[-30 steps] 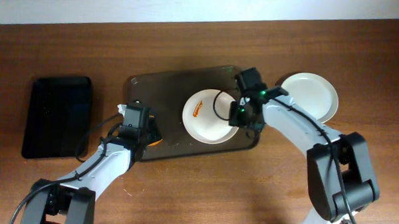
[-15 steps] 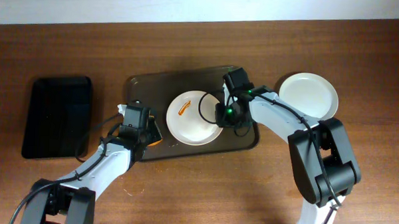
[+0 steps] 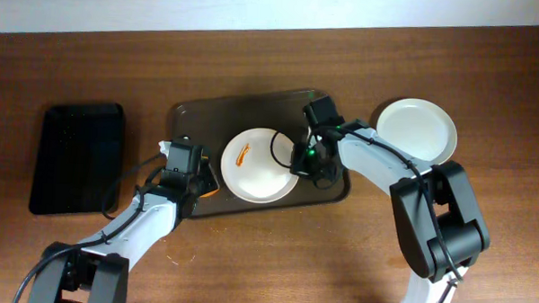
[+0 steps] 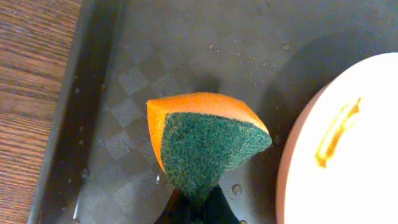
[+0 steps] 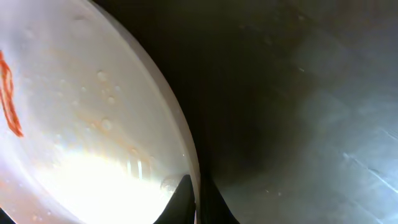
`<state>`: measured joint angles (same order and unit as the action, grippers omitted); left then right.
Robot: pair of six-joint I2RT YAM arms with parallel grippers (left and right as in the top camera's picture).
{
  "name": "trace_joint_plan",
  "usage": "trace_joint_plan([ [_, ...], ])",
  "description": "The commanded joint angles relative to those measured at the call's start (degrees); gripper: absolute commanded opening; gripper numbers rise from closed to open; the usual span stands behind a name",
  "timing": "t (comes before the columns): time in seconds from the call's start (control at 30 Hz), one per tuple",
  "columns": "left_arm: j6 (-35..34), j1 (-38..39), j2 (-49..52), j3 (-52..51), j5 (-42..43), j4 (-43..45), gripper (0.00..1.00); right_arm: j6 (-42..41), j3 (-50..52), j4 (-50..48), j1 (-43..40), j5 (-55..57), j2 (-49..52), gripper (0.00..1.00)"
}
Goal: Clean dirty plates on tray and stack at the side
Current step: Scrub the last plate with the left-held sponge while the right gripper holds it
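The white plate has an orange smear on it and the sponge is next to the plate's rim, so my left gripper should move the sponge onto the smear point(image 3: 242, 155) and wipe.
A white plate point(image 3: 258, 165) with an orange smear point(image 3: 243, 152) sits on the dark brown tray point(image 3: 208, 113). My right gripper point(image 3: 298, 166) is shut on the plate's right rim; in the right wrist view the fingers pinch the rim point(image 5: 193, 180) and the smear point(image 5: 7, 93) shows at far left. My left gripper point(image 3: 204, 183) is shut on an orange sponge with a green scouring face point(image 4: 208, 146), held over the tray's wet floor point(image 4: 174, 43) just left of the plate point(image 4: 348, 155). A clean white plate point(image 3: 419, 130) lies on the table right of the tray.
A smaller glossy black tray point(image 3: 76, 156) lies at the left of the wooden table point(image 3: 488, 69). Water drops dot the brown tray's floor point(image 4: 249, 56). The tray's left rim point(image 4: 81, 106) runs beside the sponge.
My right gripper has dragged the smeared plate leftward across the tray, toward the sponge. The left arm has not moved.
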<state>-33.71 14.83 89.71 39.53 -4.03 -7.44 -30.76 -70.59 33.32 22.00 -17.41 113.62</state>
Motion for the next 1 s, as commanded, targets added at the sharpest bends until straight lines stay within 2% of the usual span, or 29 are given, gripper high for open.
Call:
trace_joint_plan([
  [0.0, -0.3, 0.1, 0.3, -0.2, 1.7, 0.1, 0.00, 5.4, 3.1, 0.1, 0.5, 4.5, 4.9, 0.04],
  [0.1, 1.9, 0.1, -5.7, -0.2, 2.1, -2.3, 0.00, 10.4, 3.1, -0.7, 0.5, 7.4, 4.9, 0.04],
  [0.17, 10.0, 0.1, -14.4, -0.2, 6.0, -4.0, 0.00, 15.2, 3.1, -1.5, 0.5, 7.5, 4.9, 0.04],
  [0.27, 10.3, 0.1, -22.9, -0.2, 10.3, -3.9, 0.00, 17.2, 3.1, -3.3, 0.5, 7.1, 4.9, 0.04],
  [0.4, 10.2, 0.1, -15.4, -0.2, 13.7, 0.8, 0.00, 22.2, 3.1, -4.3, 0.5, 2.6, 4.9, 0.04],
  [0.43, 10.2, 0.1, -10.5, -0.2, 19.8, 5.9, 0.00, 22.1, 3.1, -4.3, 0.5, 2.6, 4.9, 0.04],
  [0.47, 8.8, 0.1, -6.1, -0.2, 23.9, 10.1, 0.00, 21.4, 3.1, -4.3, 0.5, 2.6, 4.9, 0.04],
  [0.53, 3.2, 0.1, 0.1, -0.2, 24.2, 13.7, 0.00, 21.3, 3.1, -4.4, 0.5, 2.6, 4.9, 0.04],
  [0.63, 2.3, 2.5, 7.8, -0.2, 27.8, 21.2, 0.00, 21.3, 3.1, -4.7, 0.5, 2.6, 4.9, 0.04],
  [0.7, 2.3, 6.1, 9.3, -0.2, 26.7, 24.8, 0.00, 21.3, 3.1, -4.7, 0.5, 2.6, 4.9, 0.04],
  [0.8, 2.3, 8.5, 9.7, -0.2, 17.6, 22.8, 0.00, 21.3, 3.1, -4.5, 0.5, 2.6, 4.9, 0.04],
  [0.83, 2.3, 8.5, 10.3, -0.2, 17.3, 22.8, 0.00, 21.3, 3.1, -4.5, 0.5, 2.6, 4.9, 0.04],
  [0.97, 2.3, 8.5, 11.2, -0.2, 1.6, 16.6, 0.00, 20.7, 3.1, -4.0, 0.5, 2.5, 4.9, 0.04],
])
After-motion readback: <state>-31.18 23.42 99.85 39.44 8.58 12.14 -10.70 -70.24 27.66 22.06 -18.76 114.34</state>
